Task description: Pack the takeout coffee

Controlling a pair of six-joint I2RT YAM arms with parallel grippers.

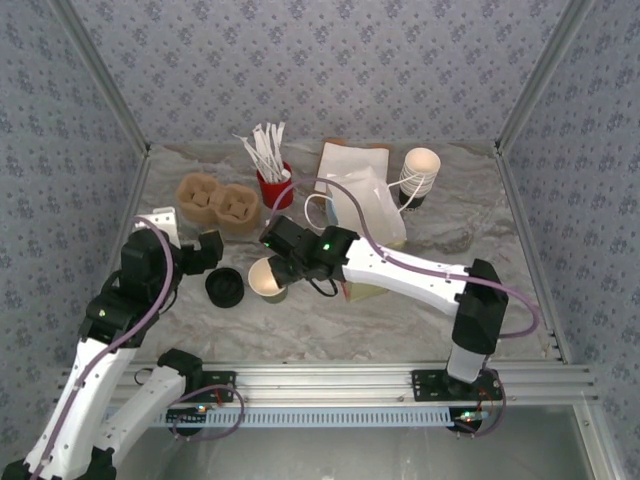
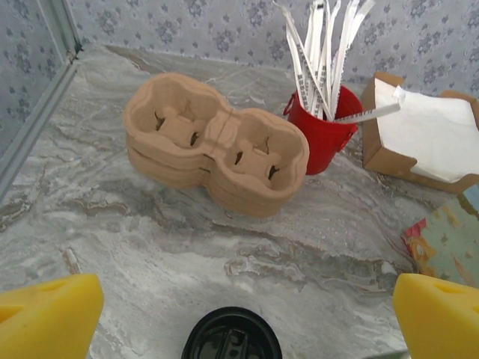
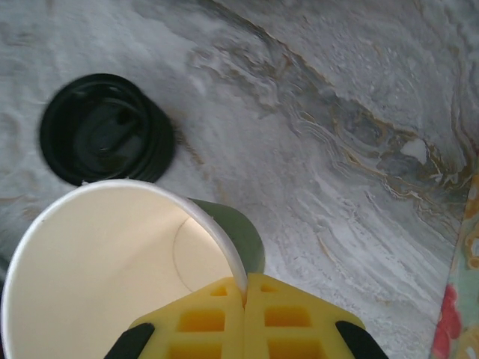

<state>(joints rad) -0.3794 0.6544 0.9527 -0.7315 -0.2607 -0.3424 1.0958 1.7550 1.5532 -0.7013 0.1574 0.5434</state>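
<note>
The coffee cup (image 1: 264, 278) is still held in the air next to open tabletop (image 1: 299, 293), so my right gripper should go on moving it away from the black lid and lower it until it stands clear on the table, then let go.
The takeout coffee cup (image 1: 266, 279) hangs lidless above the table, olive-green outside and cream inside (image 3: 112, 262). My right gripper (image 3: 245, 280) is shut on its rim, one finger inside and one outside; seen from above, the right gripper (image 1: 279, 266) sits just behind the cup. A stack of round black lids stands on the table left of the cup, apart from it (image 3: 101, 127). My left gripper (image 2: 247, 314) hangs open over the lids (image 2: 230, 336), its yellow fingers (image 2: 52, 318) wide on either side. The left gripper (image 1: 203, 252) sits behind and left of the lids.
A white paper bag (image 1: 370, 210) stands behind the right arm. At the back are brown cup carriers (image 1: 215, 203), a red pot of stir sticks (image 1: 272, 182), a napkin box (image 1: 350, 160) and a stack of cups (image 1: 420, 175). Patterned walls close three sides.
</note>
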